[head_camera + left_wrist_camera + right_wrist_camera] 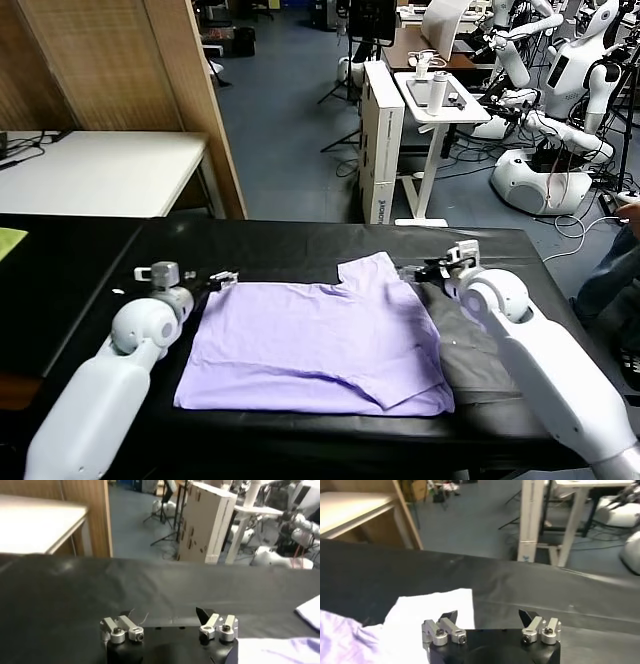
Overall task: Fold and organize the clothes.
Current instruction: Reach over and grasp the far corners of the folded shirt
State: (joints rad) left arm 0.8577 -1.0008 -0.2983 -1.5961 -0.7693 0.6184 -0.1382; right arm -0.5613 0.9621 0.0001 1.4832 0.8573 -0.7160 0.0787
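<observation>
Next, I move my right gripper in and grip the sleeve's edge point(394, 268) before folding, because the sleeve point(447, 601) lies beside one finger of that gripper, outside its open fingers.
The lavender T-shirt point(320, 345) lies flat and partly folded on the black table point(280, 240), one sleeve pointing to the far right. My left gripper point(212, 281) is open and empty, just off the shirt's far left corner. In the left wrist view my left gripper point(167, 616) hovers over bare black table, with the shirt's edge point(280, 650) beside it. My right gripper point(425, 271) is open and empty, just beyond the shirt's far right sleeve. In the right wrist view my right gripper point(487, 616) hangs over the table with the sleeve point(430, 607) beside one finger.
Only the bare black table cover, shining grey, lies under my right arm, right of the shirt. A yellow-green cloth piece point(8, 240) sits at the table's far left. A white table point(100, 170) and wooden partition point(150, 80) stand behind; other robots and a cart point(440, 100) are farther back.
</observation>
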